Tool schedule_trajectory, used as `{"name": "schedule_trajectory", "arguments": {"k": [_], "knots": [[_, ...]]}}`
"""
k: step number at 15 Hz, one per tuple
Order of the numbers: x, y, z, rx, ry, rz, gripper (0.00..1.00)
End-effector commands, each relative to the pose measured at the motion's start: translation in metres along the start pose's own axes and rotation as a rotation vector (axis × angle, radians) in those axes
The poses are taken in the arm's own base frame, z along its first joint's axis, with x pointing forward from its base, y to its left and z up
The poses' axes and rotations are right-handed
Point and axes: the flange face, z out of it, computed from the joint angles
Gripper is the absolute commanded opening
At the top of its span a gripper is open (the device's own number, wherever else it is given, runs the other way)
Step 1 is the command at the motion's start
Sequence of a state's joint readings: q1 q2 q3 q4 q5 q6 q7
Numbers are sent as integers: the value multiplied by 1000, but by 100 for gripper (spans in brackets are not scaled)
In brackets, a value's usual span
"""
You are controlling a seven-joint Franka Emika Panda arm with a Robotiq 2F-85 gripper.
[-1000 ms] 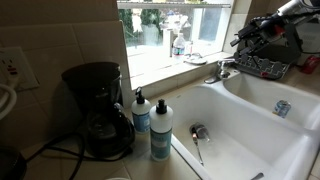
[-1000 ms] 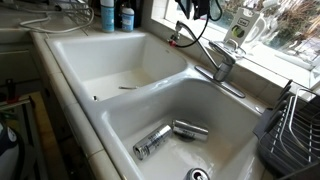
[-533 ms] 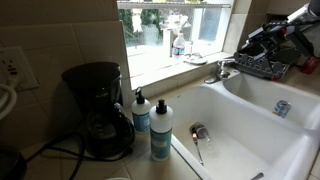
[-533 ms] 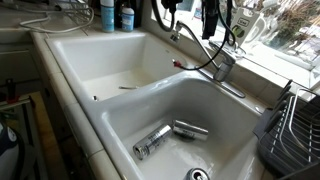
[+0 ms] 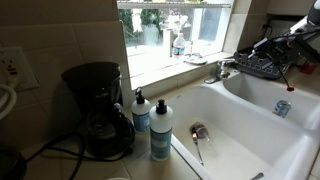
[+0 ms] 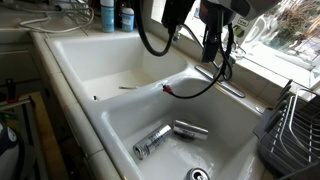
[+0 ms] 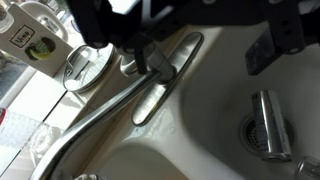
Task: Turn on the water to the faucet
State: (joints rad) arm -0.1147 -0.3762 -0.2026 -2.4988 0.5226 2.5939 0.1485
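Note:
The faucet's handle (image 7: 148, 62) is beside a gripper finger while my gripper points down at the basin, so next I tilt my gripper up toward the window (image 5: 165, 32) before I move the faucet's handle.
The faucet (image 5: 222, 70) is a low silver tap on the ledge between the two white basins. In the wrist view its spout and flat lever handle (image 7: 160, 80) lie right under the camera. My gripper (image 6: 214, 58) hangs over the basin with the cylinders, beside the faucet, and hides most of the faucet in one exterior view. In an exterior view the gripper (image 5: 256, 47) is just above and beside the faucet. In the wrist view the black fingers (image 7: 205, 50) stand apart, one of them close to the faucet's base. The gripper is open and holds nothing.
Two metal cylinders (image 6: 165, 136) lie in the near basin by the drain (image 7: 250, 130). A dish rack (image 6: 295, 125) stands beside the sink. Two soap bottles (image 5: 152, 122) and a black coffee maker (image 5: 95, 110) stand on the counter. A spoon (image 5: 197, 142) lies in one basin.
The arm has come down and across from the window side to a spot over the basin with the cylinders. The gripper has stayed open. Nothing else has moved.

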Motion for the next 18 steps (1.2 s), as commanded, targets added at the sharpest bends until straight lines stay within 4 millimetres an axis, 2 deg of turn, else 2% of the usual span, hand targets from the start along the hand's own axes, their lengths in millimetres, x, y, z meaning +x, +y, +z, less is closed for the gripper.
{"name": "schedule_trajectory", "arguments": {"k": [1, 5, 8, 10, 13, 16, 18], "knots": [[13, 4, -6, 7, -64, 19, 100], [51, 36, -14, 26, -256, 70, 100], [75, 43, -16, 185, -335, 68, 100], [78, 37, -5, 269, -391, 71, 100], [68, 22, 18, 297, -465, 89, 100], [66, 17, 40, 289, -432, 127, 100], [73, 19, 49, 263, -377, 182, 100]]}}
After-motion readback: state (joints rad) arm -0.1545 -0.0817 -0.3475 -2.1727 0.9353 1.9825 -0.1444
